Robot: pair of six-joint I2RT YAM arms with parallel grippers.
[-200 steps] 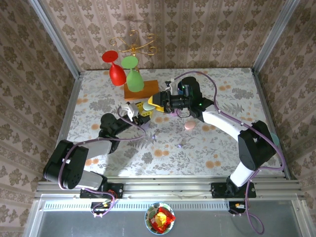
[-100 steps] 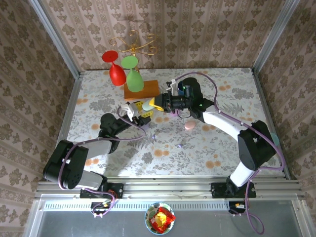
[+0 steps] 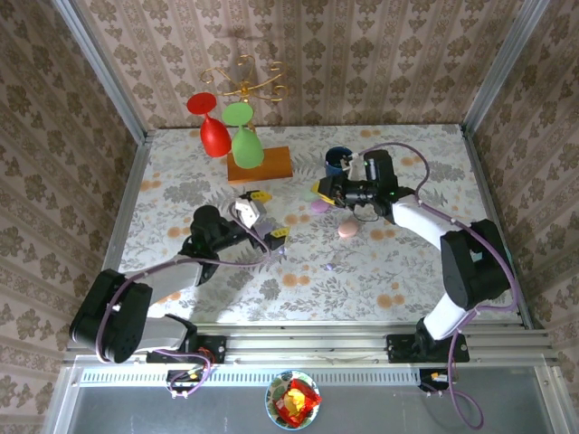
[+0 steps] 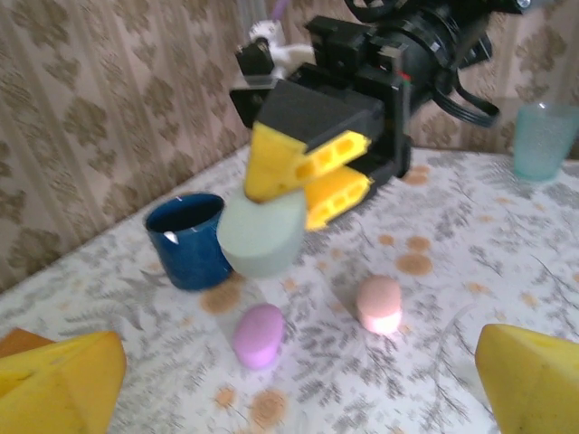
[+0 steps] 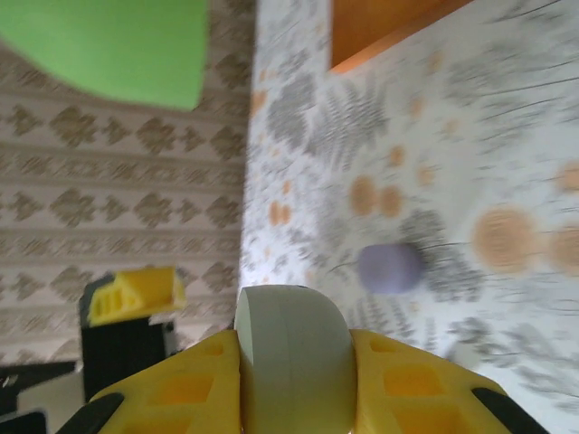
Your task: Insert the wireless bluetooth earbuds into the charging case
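The pale green case [image 4: 261, 233] is in my right gripper, but the earbuds are lavender. Next, my right gripper puts this case down and takes the lavender case [image 5: 391, 268] from my left gripper.
My right gripper [image 3: 317, 193] is shut on a pale green oval charging case [image 5: 294, 362], pinched between its yellow fingers [image 5: 181, 380] and held above the table. From the left wrist view the same case [image 4: 262, 233] hangs in front of a blue cup. My left gripper [image 3: 264, 215] stands open and empty, to the left of the case and apart from it; its yellow fingertips [image 4: 63, 380] frame the bottom corners. A purple case [image 4: 258, 334] and a pink case [image 4: 378, 303] lie shut on the table. A tiny pale speck [image 3: 330, 266], perhaps one of the earbuds, lies nearer; too small to tell.
A blue cup [image 3: 336, 161] stands just behind the right gripper. An orange block [image 3: 261, 165] with red and green wine glasses [image 3: 244, 145] sits at the back left. A teal cup [image 4: 543, 140] stands off to the right. Patterned walls close in the table.
The left gripper opened, let go of the green case and drew back toward me. The right gripper closed on the case and carried it to the right.
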